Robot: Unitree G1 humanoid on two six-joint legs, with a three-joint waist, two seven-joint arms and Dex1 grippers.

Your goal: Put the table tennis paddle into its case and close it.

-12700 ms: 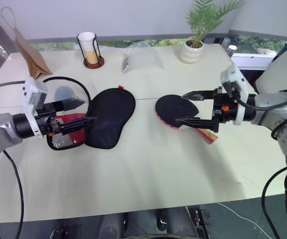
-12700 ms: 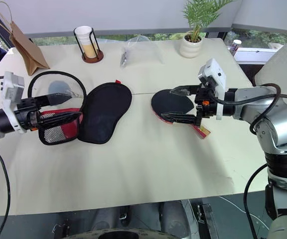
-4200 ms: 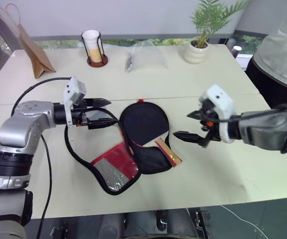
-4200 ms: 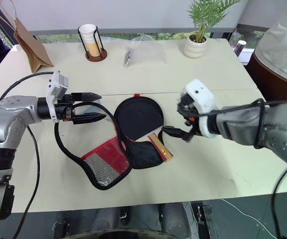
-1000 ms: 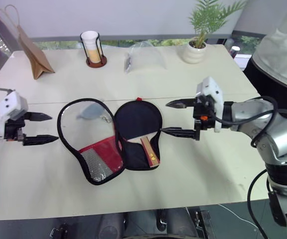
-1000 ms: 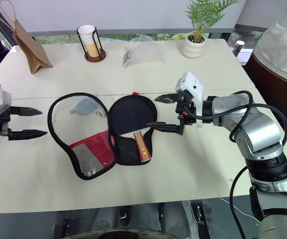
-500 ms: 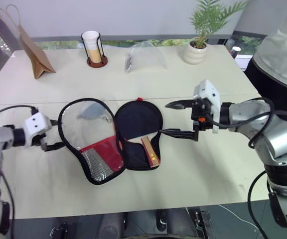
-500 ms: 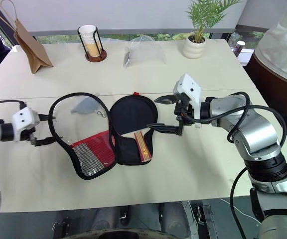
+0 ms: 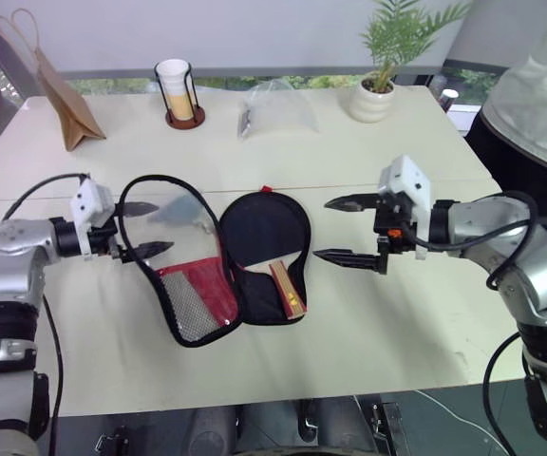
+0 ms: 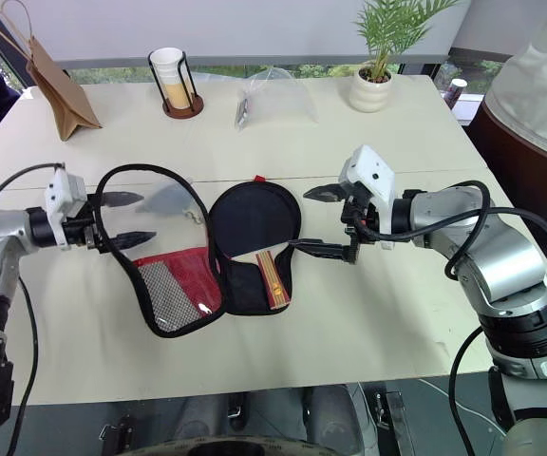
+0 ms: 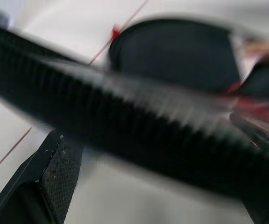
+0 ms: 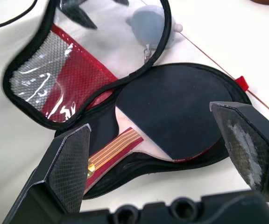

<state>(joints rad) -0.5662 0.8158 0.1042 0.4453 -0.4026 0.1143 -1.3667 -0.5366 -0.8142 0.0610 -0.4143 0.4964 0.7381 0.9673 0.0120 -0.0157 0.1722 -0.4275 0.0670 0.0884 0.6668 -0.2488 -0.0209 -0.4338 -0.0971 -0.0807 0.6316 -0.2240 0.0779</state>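
Observation:
I expect the grey pom-pom (image 9: 184,211) to draw the zip along the case's rim when I pull the pom-pom, because a metal clasp (image 12: 147,53) hangs between it and the case.
The case (image 9: 200,288) lies unzipped and spread on the table, its red mesh lid half tilted up at the left. The table tennis paddle (image 9: 265,233) rests in the case's right half, black face up, handle (image 9: 286,289) toward me. My left gripper (image 9: 162,226) is open at the lid's left edge, with the black zip rim (image 11: 139,135) lying across the top of its fingers (image 11: 55,172). My right gripper (image 9: 342,230) hangs open just right of the case, apart from it, and looks at the paddle (image 12: 172,112).
A grey pom-pom (image 9: 169,211) shows through the lid's clear window. At the back stand a paper bag (image 9: 65,104), a cup holder (image 9: 179,90), a clear plastic bag (image 9: 273,104) and a potted plant (image 9: 373,90). A person (image 9: 539,85) is at the far right.
My left gripper has swung right, up to the case, and now has its fingers under the lid's rim. The lid's left edge has shifted right and lifted. The right gripper has stayed put.

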